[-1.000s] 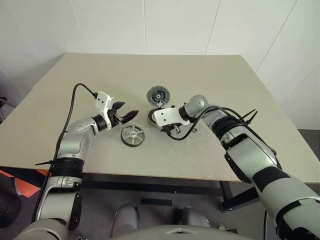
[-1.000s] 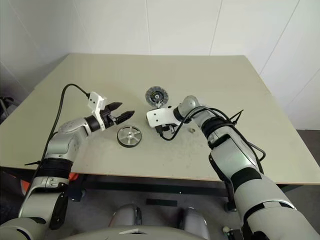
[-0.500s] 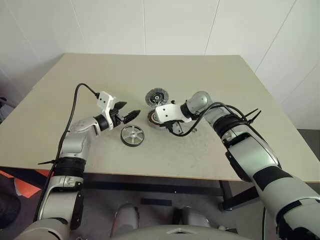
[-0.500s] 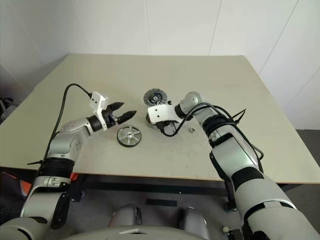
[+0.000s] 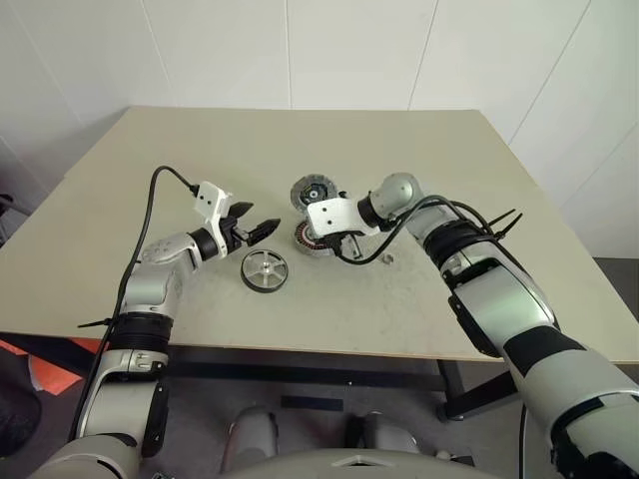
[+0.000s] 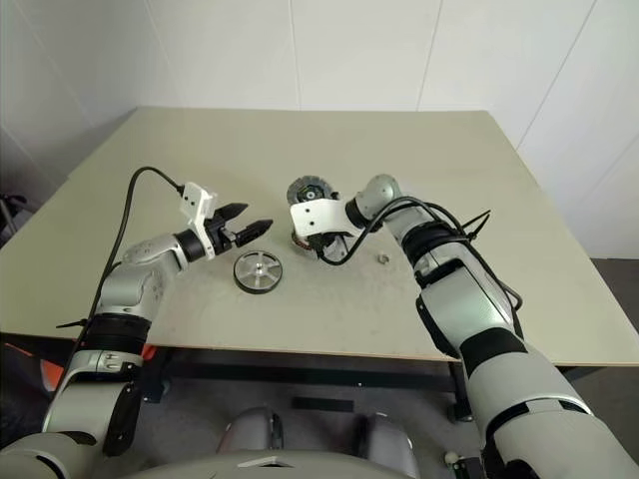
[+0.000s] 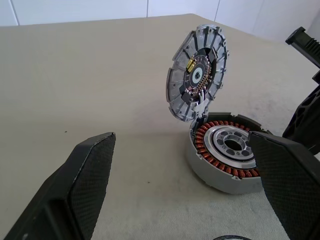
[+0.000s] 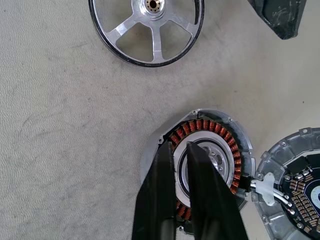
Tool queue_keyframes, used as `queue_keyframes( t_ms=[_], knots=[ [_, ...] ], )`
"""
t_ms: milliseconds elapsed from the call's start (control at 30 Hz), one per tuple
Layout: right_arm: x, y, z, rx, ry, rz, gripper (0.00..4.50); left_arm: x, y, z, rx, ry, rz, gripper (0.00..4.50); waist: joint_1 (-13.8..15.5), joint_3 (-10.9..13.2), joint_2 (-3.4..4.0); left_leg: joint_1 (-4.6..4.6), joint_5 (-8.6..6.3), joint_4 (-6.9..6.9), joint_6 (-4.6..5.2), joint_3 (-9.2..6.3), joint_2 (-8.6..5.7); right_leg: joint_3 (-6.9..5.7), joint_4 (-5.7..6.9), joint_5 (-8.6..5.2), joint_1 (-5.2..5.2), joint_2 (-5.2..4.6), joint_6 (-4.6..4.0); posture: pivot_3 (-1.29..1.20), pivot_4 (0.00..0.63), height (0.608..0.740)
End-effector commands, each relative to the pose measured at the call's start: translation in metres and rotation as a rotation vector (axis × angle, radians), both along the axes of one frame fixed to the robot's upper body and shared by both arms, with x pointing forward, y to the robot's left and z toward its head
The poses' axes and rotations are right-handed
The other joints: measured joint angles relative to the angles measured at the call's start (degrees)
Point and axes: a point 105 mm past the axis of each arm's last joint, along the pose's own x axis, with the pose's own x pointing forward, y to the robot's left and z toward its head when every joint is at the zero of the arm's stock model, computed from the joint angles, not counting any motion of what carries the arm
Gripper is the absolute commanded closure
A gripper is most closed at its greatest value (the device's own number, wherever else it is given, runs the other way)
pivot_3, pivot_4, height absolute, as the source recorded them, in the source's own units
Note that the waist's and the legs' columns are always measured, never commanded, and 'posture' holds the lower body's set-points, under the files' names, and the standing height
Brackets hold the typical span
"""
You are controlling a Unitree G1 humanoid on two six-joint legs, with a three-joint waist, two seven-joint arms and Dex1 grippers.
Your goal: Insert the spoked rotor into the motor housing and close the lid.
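Observation:
The housing's central hole is under my right gripper's fingers, so my right gripper should grab the housing's near side and pull the housing closer before putting in the rotor.
The spoked rotor lies flat on the table, a silver wheel with a black rim, also in the right wrist view. Beyond it sits the motor housing with its copper windings showing. The lid stands tilted open at the housing's far side, joined to it by wires. My right gripper hangs just over the housing's central hole, its fingers nearly together with a thin slit and nothing between them. My left gripper is open, level, just left of the housing and above the rotor.
A small metal nut lies on the table right of the housing. The right arm's black cable loops down close to it. The beige table has free room on all sides of the parts.
My right gripper has lifted a little above the housing, uncovering more of the windings. The left arm, rotor and lid have stayed put.

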Motion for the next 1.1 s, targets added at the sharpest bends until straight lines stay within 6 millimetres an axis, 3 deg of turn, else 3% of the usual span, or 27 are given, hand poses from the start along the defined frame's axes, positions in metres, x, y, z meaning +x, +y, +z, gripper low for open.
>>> queue_keyframes(
  t_ms=[33, 100, 533, 733, 967, 1100],
  knots=[
    [0.005, 0.002, 0.018, 0.02, -0.018, -0.012, 2.92, 0.001, 0.0, 0.015, -0.013, -0.055, 0.0, 0.0, 0.0, 0.0, 0.0, 0.0, 0.0, 0.0, 0.0, 0.0, 0.0, 0.0, 0.0, 0.0, 0.0, 0.0, 0.0, 0.0, 0.0, 0.74],
    [0.002, 0.0, 0.014, -0.01, 0.022, 0.001, 2.27, 0.001, 0.0, 0.015, -0.014, -0.053, 0.0, 0.0, 0.0, 0.0, 0.0, 0.0, 0.0, 0.0, 0.0, 0.0, 0.0, 0.0, 0.0, 0.0, 0.0, 0.0, 0.0, 0.0, 0.0, 0.74],
    [0.01, -0.019, -0.019, -0.136, -0.028, -0.072, 2.27, -0.001, 0.003, 0.014, -0.013, -0.053, 0.018, 0.0, -0.04, 0.01, 0.01, 0.02, 0.0, 0.03, -0.01, 0.0, 0.01, 0.01, 0.04, 0.0, 0.0, 0.0, 0.0, 0.0, 0.0, 0.74],
    [0.008, -0.02, -0.022, -0.131, -0.014, -0.071, 2.27, -0.003, 0.003, 0.013, -0.018, -0.049, 0.023, 0.0, -0.05, 0.01, 0.01, 0.06, 0.0, 0.06, -0.02, 0.01, 0.01, 0.04, 0.11, 0.01, 0.01, 0.0, -0.02, 0.0, 0.0, 0.74],
    [0.004, -0.013, -0.02, -0.119, -0.004, -0.027, 4.48, 0.0, 0.002, 0.014, -0.018, -0.048, 0.022, 0.0, -0.05, 0.02, 0.03, 0.11, 0.0, 0.11, -0.03, 0.01, 0.01, 0.07, 0.2, 0.0, 0.06, 0.0, -0.03, 0.0, 0.0, 0.74],
    [0.003, -0.009, -0.018, -0.105, -0.007, -0.021, 4.48, 0.001, 0.002, 0.014, -0.018, -0.05, 0.023, 0.0, -0.05, 0.03, 0.06, 0.1, 0.0, 0.13, -0.02, 0.01, 0.01, 0.07, 0.21, 0.0, 0.03, 0.0, -0.03, 0.0, 0.0, 0.74]
  ],
)
